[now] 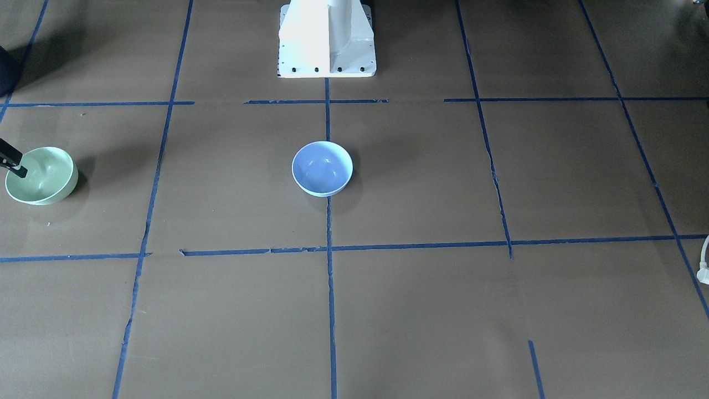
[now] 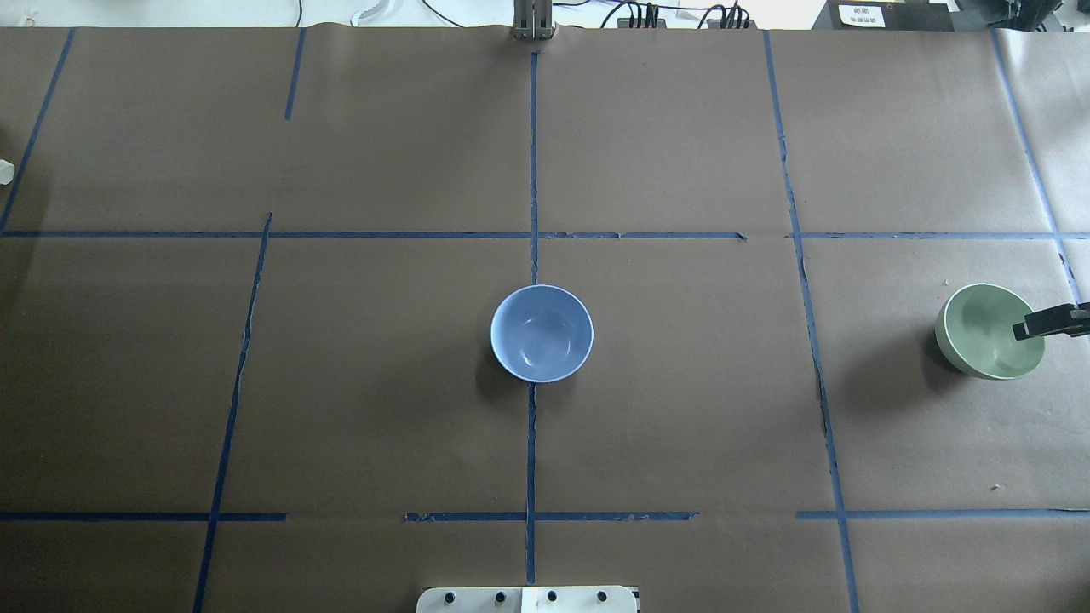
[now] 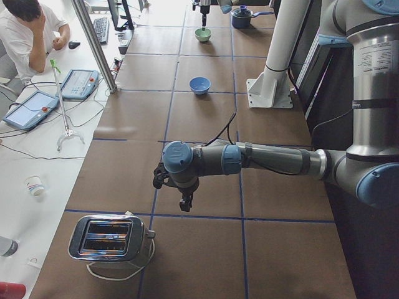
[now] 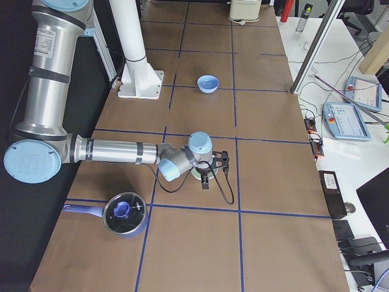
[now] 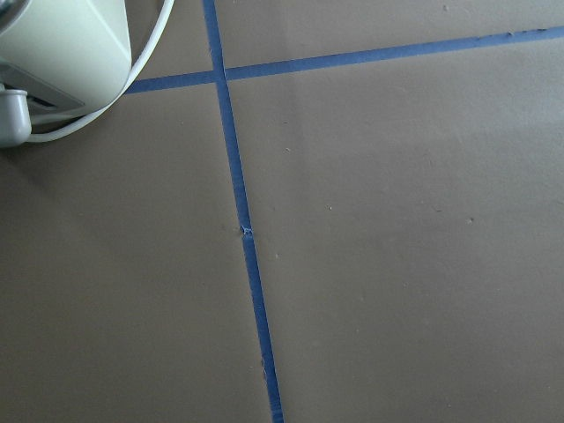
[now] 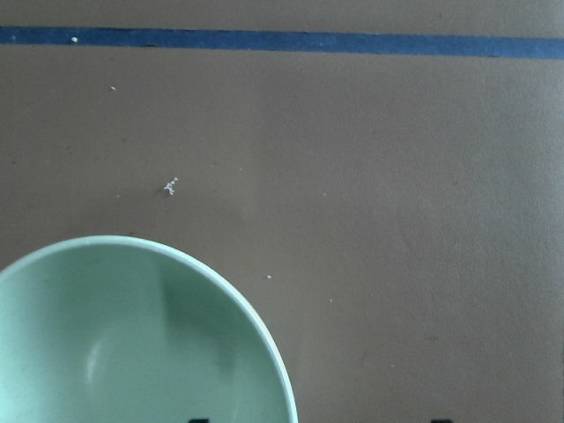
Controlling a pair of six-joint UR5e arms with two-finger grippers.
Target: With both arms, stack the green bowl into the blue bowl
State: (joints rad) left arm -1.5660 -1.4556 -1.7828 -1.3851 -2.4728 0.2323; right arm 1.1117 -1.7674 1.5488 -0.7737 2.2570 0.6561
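I see the blue bowl flare to a similar wide opening [image 1: 322,167], so the green bowl [image 1: 42,176] will sit deep inside, its rim just above, when I stack it.
The pale mint-green bowl [image 2: 988,334] stands upright at the table's right end; it also shows in the front view [image 1: 44,178] and the right wrist view [image 6: 132,344]. My right gripper [image 2: 1035,326] hangs over its outer rim, also seen in the front view [image 1: 21,164]. It is open: its two finger tips stand apart at the right wrist view's bottom edge, either side of the rim. The periwinkle-blue bowl [image 2: 542,333] stands empty at the table's middle [image 1: 322,168]. My left gripper [image 3: 185,202] hovers over bare table far from both bowls; I cannot tell whether it is open or shut.
A chrome toaster [image 3: 109,240] with a cord stands near the left gripper; its corner shows in the left wrist view [image 5: 53,53]. A lidded pot [image 4: 124,213] sits near the right arm. The white pedestal [image 1: 327,39] stands behind the blue bowl.
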